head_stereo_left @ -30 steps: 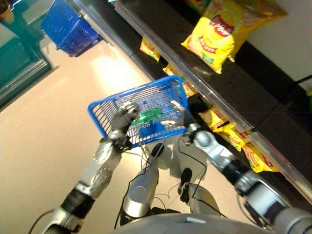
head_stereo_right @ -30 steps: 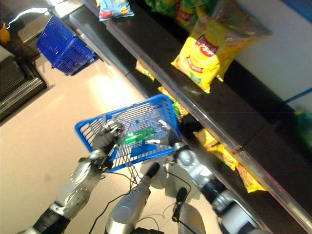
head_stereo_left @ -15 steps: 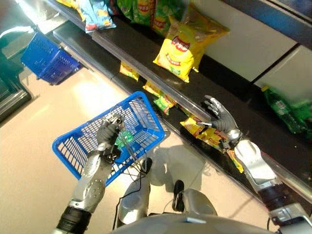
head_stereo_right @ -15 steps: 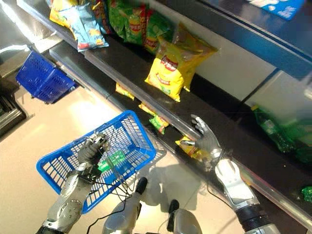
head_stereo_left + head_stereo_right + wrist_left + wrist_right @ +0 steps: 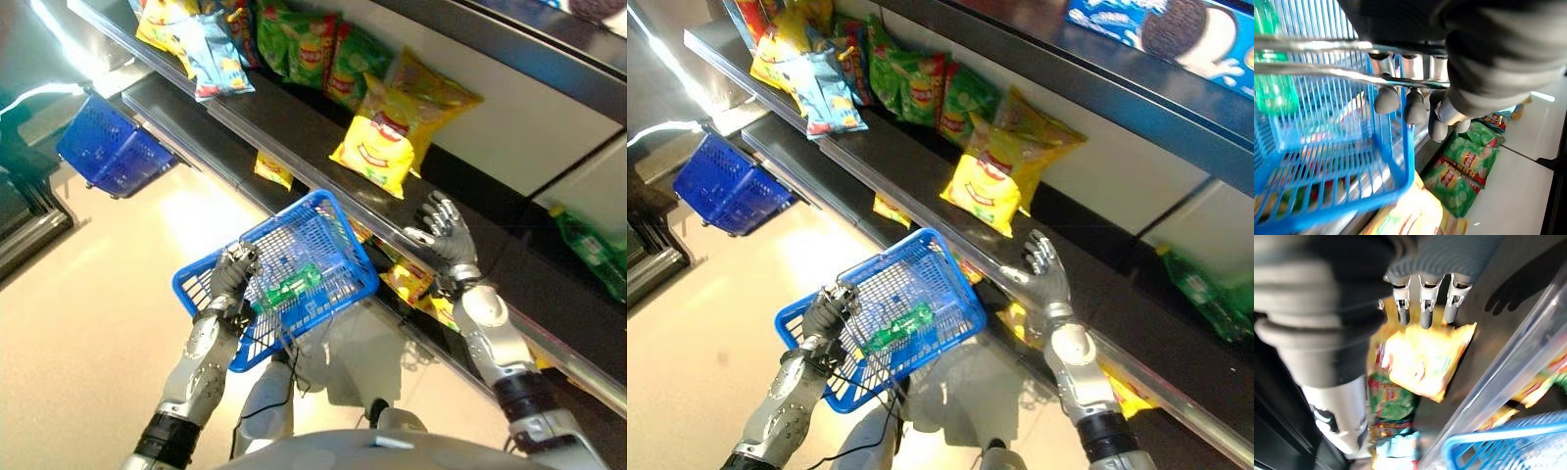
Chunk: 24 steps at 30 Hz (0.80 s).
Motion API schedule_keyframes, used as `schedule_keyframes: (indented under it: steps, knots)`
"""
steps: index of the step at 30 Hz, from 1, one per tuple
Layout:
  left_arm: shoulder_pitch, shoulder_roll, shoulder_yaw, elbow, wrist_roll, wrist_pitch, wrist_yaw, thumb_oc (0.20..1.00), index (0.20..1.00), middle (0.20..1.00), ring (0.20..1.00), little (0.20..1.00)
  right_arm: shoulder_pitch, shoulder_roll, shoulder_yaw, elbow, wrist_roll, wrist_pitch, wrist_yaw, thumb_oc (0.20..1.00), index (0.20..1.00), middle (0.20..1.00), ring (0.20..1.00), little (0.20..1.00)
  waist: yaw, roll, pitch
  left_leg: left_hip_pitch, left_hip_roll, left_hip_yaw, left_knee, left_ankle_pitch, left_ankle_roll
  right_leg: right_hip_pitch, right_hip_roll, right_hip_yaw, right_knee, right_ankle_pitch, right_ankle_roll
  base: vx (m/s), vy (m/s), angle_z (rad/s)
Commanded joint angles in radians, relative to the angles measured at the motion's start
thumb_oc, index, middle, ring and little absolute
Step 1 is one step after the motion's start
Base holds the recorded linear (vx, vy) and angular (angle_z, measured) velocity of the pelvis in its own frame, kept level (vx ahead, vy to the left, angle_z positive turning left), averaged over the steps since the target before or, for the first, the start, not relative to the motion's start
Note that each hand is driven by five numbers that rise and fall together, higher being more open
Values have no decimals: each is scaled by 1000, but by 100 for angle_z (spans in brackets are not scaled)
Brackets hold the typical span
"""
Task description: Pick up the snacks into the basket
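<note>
The front yellow bag's edge narrows to a thin corner, so I expect the bag to crease and fold around my right gripper when I lift it.
A blue wire basket hangs in front of the shelves. My left hand is shut on its metal handle, with the fingers curled round the bar. A green bottle lies inside the basket. A big yellow chip bag leans on the dark middle shelf. My right hand is open at the shelf's front edge, just below and right of that bag. Its straight fingers point at the yellow bag without touching it.
Green chip bags and blue-and-yellow packs stand further left on the same shelf. Small yellow packs fill the lower shelf behind the basket. Green bottles lie to the right. A second blue basket sits on the floor.
The camera has tilted up towards the shelves. My right hand left the basket's side and rose, open, towards the yellow bag. The basket has come up closer to the shelf.
</note>
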Motion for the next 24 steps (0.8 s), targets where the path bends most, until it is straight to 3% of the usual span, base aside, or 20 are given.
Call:
schedule_keyframes:
  steps: [1, 2, 3, 4, 5, 6, 7, 8, 9, 11, 17, 21, 22, 24]
  knots:
    - [-97, 61, 89, -264, 81, -158, -5, 200, 200, 200, 200, 200, -118, 6, -4, 76, 73, -56, -76, 1000, 1000, 1000, 1000, 1000, 54, -8, -3, 37, 6, -10, -62, -57, -5, 19, -7, -28, -31, 210, 56, 115, 235, -27]
    - [-120, 67, 74, -267, 74, -165, -4, 200, 200, 200, 200, 200, -202, -4, -23, 168, 81, -62, -130, 1000, 1000, 1000, 1000, 1000, 40, 2, 24, 61, -4, -9, -98, -47, 1, -56, 117, 20, -87, 123, 29, 126, 278, -24]
    - [-125, 68, 71, -272, 70, -166, -5, 200, 200, 200, 200, 200, -226, -5, -24, 196, 92, -59, -139, 1000, 1000, 1000, 1000, 1000, 41, 2, 30, 62, -8, -4, -104, -43, -1, -65, 123, 13, -123, 115, 31, 81, 190, -9]
    - [-125, 68, 71, -272, 70, -166, -5, 200, 200, 200, 200, 200, -226, -5, -24, 196, 92, -59, -139, 1000, 1000, 1000, 1000, 1000, 41, 2, 30, 62, -8, -4, -104, -43, -1, -65, 123, 13, -123, 115, 31, 48, 66, -2]
    - [-123, 75, 74, -288, 78, -165, -5, 200, 200, 200, 200, 200, -289, -11, -23, 289, 100, -49, -157, 1000, 1000, 1000, 1000, 1000, 65, 3, 46, 72, 2, 15, -116, -48, -12, -48, 87, -89, -250, 142, 37, 38, 26, 12]
    - [-123, 75, 74, -288, 78, -165, -5, 200, 200, 200, 200, 200, -290, -12, -23, 290, 100, -50, -157, 1000, 1000, 1000, 1000, 1000, 64, 4, 48, 74, 3, 14, -116, -48, -13, -44, 88, -90, -253, 143, 37, 116, 35, -8]
    - [-113, 73, 70, -294, 70, -169, -3, 200, 200, 200, 200, 200, -320, -27, -42, 373, 120, -47, -172, 1000, 1000, 1000, 1000, 1000, 69, -1, 49, 71, -2, 7, -110, -54, -10, -25, 87, -38, -262, 155, 51, 78, 11, -20]
    - [-114, 72, 71, -294, 70, -169, -3, 200, 200, 200, 200, 200, -323, -28, -42, 377, 122, -48, -171, 1000, 1000, 1000, 1000, 1000, 71, -1, 49, 70, -2, 10, -110, -54, -10, -27, 88, -35, -262, 156, 51, 95, 51, 0]
    - [-121, 71, 58, -291, 60, -174, -2, 200, 200, 200, 200, 200, -371, -43, -62, 435, 150, -51, -188, 1000, 1000, 1000, 1000, 1000, 65, -1, 62, 66, -13, 10, -104, -62, -5, -55, 111, 19, -266, 160, 46, 27, 40, 18]
    - [-97, 77, 67, -317, 55, -173, -2, 200, 200, 200, 200, 200, -439, -67, -88, 565, 167, -36, -206, 1000, 1000, 1000, 1000, 1000, 87, -13, 66, 50, -18, 29, -91, -76, -11, -33, 91, -38, -320, 193, 59, 31, -2, 0]
    - [-100, 79, 51, -318, 46, -181, 11, 200, 200, 200, 200, 200, -554, -101, -93, 729, 202, -29, -213, 1000, 1000, 1000, 1000, 1000, 95, -8, 77, 41, -17, 35, -81, -84, -13, -34, 92, -38, -328, 195, 62, 35, -11, -12]
    - [-117, 71, 54, -312, 62, -181, 18, 200, 200, 200, 200, 200, -518, -87, -77, 651, 205, -49, -212, 1000, 1000, 1000, 1000, 1000, 80, -10, 81, 43, -8, 35, -79, -85, -18, -38, 99, -31, -320, 188, 61, 36, -36, -1]
    - [-111, 66, 71, -302, 76, -180, 25, 200, 200, 200, 200, 200, -427, -73, -69, 520, 161, -60, -210, 1000, 1000, 1000, 1000, 1000, 62, -20, 75, 55, -1, 39, -86, -85, -17, -35, 102, -27, -316, 190, 64, 41, -34, -3]
    - [-106, 63, 81, -298, 81, -180, 29, 200, 200, 200, 200, 200, -365, -68, -76, 456, 131, -63, -214, 1000, 1000, 1000, 1000, 1000, 51, -23, 68, 61, 1, 41, -89, -86, -16, -33, 102, -25, -314, 192, 65, 32, -21, -6]
